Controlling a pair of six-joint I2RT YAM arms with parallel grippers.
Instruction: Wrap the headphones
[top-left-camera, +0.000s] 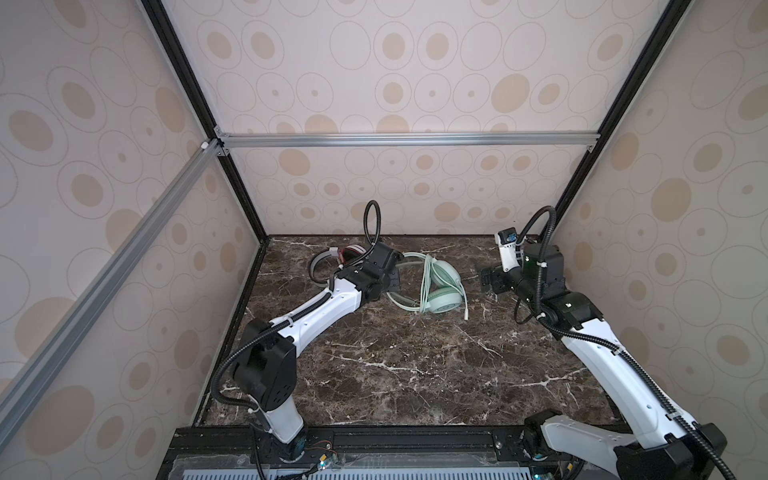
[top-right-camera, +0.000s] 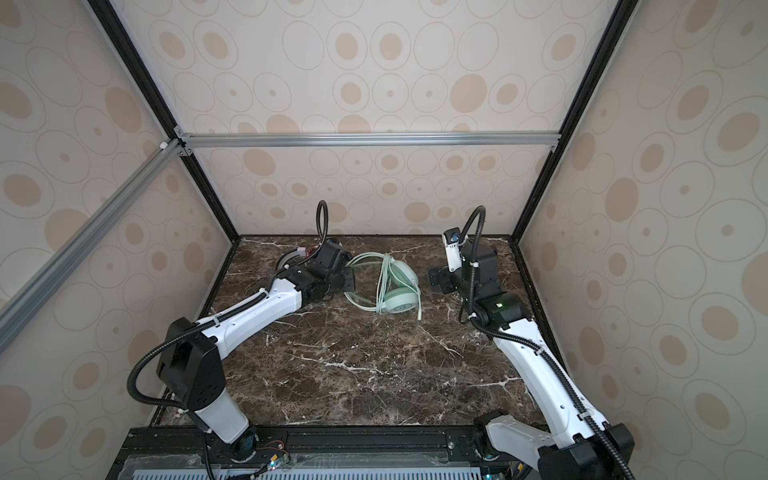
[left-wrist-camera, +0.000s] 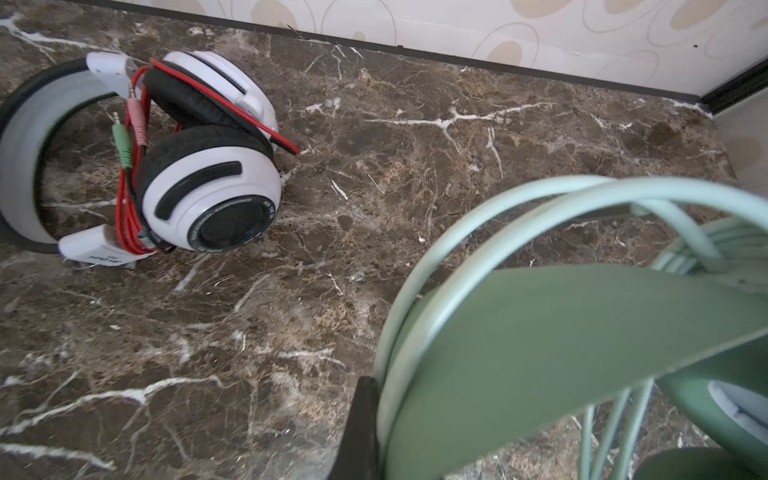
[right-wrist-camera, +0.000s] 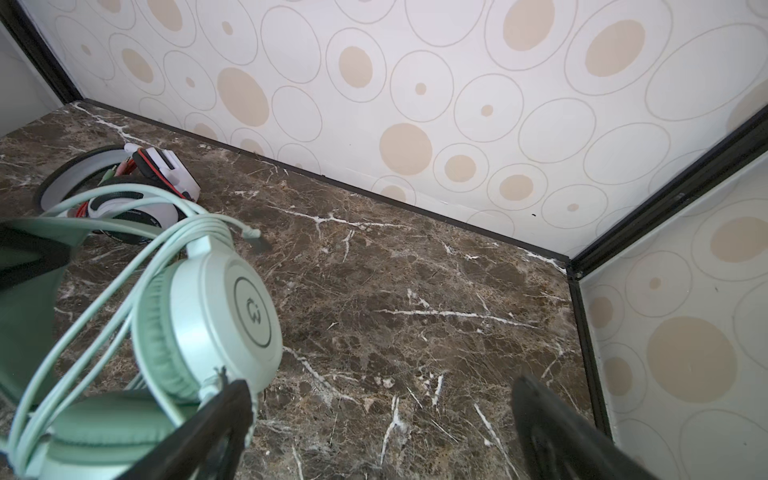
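Observation:
I should keep lowering the mint-green headphones, with the cable wound (top-left-camera: 426, 280) around them, with my left gripper onto the open marble (left-wrist-camera: 432, 184) beside the white headphones and let go once they rest.
The mint-green headphones (top-left-camera: 442, 286) (top-right-camera: 399, 291) are held up above mid-table towards the back, one cup (right-wrist-camera: 216, 307) on edge. Their pale green cable (top-left-camera: 426, 282) runs in several turns across the headband, with a loose loop (top-left-camera: 400, 303) and the plug end (top-left-camera: 466, 318) hanging in the air. My left gripper (top-left-camera: 394, 274) is shut on their green headband (left-wrist-camera: 540, 353); only one black finger (left-wrist-camera: 361, 415) shows, pressed against band and cable. The white headphones (left-wrist-camera: 208, 195), red cable (left-wrist-camera: 133, 224) bundled round them, sit behind my left wrist, partly hidden (top-left-camera: 332, 255). My right gripper (right-wrist-camera: 380, 415) (top-left-camera: 488, 280) stands open and empty, just right of the mint cup.
The dark marble table (top-left-camera: 415, 365) is boxed in by patterned walls with black frame posts. The back wall edge (right-wrist-camera: 374, 195) runs close behind both headsets. The right wall corner (right-wrist-camera: 573, 270) is near my right gripper.

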